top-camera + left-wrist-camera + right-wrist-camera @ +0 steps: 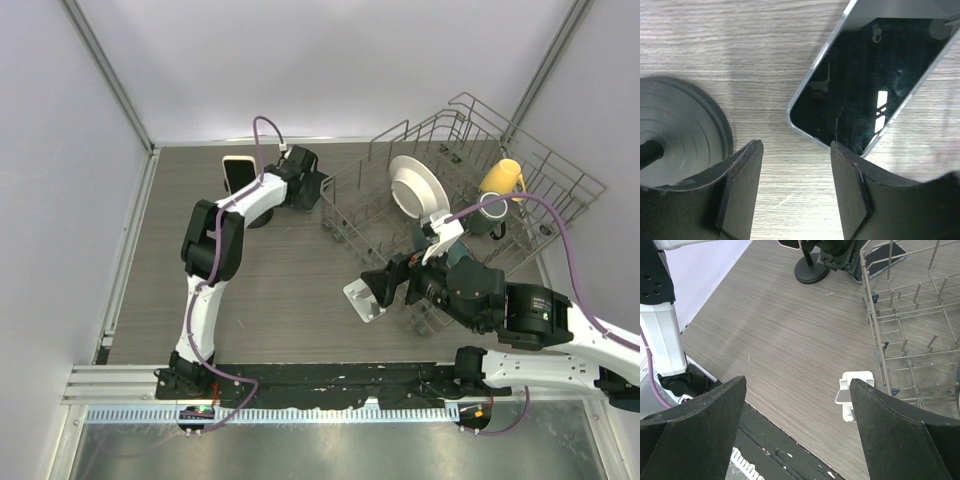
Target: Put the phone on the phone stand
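The phone lies at a slant to my left gripper, and one finger is by the phone's near corner (859, 149). So I should open wider, turn, and put one finger on each of the phone's long sides (818, 59).
The phone (870, 80), with a black screen and silver edge, lies flat on the wood table; in the top view it is a dark slab (324, 188) beside the dish rack. My left gripper (796, 150) is open and empty just above the table, its fingertips short of the phone's near corner; in the top view it is at the back (303, 178). A small white phone stand (365, 298) sits mid-table, also in the right wrist view (855, 395). My right gripper (797, 385) is open and empty, hovering beside the white stand (385, 285).
A black stand with a round base (680, 125) and a black, pale-rimmed panel on top (238, 172) stands just left of the left gripper. A wire dish rack (560, 170) at the right holds a white plate (418, 185), a yellow cup (500, 178) and a dark mug (490, 215).
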Motion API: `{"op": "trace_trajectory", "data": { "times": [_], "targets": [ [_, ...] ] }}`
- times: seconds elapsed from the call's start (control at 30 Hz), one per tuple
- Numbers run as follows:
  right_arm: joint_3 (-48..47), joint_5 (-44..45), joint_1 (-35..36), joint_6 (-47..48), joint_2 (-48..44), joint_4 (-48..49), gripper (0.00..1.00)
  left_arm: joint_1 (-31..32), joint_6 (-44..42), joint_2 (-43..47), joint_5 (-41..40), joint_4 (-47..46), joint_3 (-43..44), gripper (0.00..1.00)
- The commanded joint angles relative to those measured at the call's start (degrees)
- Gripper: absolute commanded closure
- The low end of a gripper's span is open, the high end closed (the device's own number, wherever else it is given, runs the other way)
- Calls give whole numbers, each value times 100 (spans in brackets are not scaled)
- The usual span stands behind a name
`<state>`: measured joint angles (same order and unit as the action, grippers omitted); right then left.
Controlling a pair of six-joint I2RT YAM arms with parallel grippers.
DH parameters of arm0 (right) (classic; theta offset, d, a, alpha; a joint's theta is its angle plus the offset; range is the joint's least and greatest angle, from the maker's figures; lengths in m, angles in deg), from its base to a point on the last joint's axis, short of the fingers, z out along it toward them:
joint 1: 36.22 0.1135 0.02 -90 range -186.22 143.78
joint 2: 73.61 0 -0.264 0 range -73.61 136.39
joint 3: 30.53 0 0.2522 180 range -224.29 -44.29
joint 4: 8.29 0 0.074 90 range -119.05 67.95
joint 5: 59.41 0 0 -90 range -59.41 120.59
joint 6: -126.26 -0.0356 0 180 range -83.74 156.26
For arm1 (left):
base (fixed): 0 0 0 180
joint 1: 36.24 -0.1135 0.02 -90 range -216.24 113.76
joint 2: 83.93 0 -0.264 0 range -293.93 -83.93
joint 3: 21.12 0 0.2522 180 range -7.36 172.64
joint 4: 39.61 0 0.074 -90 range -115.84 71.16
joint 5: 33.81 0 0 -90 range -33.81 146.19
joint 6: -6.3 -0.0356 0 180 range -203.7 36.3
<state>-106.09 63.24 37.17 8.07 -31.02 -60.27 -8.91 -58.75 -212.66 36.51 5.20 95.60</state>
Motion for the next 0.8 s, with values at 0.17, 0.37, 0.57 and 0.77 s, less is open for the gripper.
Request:
{"op": "trace_trajectory", "data": {
  "times": [0.17,0.37,0.57,0.77],
  "targets": [
    [-25,40,-8,85,4,280,10,-149,-262,-504,1062,814,1805,26],
    [-25,84,-8,111,13,262,10,-439,-491,-1373,2177,1472,3158,1],
    [10,137,-8,129,21,262,10,-545,-877,-1822,2680,1746,3793,0],
    [-7,102,-8,120,48,262,10,-545,-1045,-1954,2680,1896,3758,0]
  ]
}}
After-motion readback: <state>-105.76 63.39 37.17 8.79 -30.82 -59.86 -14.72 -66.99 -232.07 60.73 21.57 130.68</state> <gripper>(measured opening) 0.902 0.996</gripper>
